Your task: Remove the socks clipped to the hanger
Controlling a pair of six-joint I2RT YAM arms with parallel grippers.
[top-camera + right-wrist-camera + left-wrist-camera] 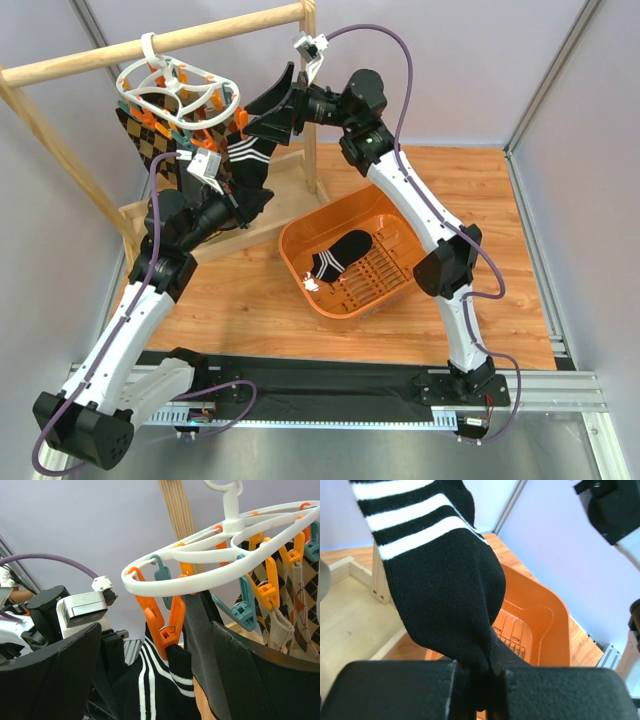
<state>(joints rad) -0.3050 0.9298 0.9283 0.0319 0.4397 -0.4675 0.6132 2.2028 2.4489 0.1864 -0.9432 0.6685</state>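
Observation:
The orange clip is shut on the black sock's cuff (176, 653), so the robot's right gripper should move up and squeeze the clip's upper ends (177, 611) before the left gripper pulls.
The white hanger (178, 92) hangs by its hook from the wooden rail. A black sock with white stripes (250, 165) hangs from an orange clip (167, 622) on the hanger's near rim (210, 565). My left gripper (232, 205) is shut on this sock's lower end (440, 580), and the fabric is pinched between the jaws. My right gripper (275, 115) is open, its fingers (270, 680) on either side of the orange clip and the sock's cuff (165, 680), apart from both. Argyle socks (150, 140) hang on the far clips and also show in the right wrist view (295, 610).
An orange basket (385, 215) sits on the wooden table to the right of the frame, with one black striped sock (340, 258) inside; it also shows in the left wrist view (540, 620). The wooden rail (200, 38), its upright post (310, 120) and its base (270, 215) stand close by.

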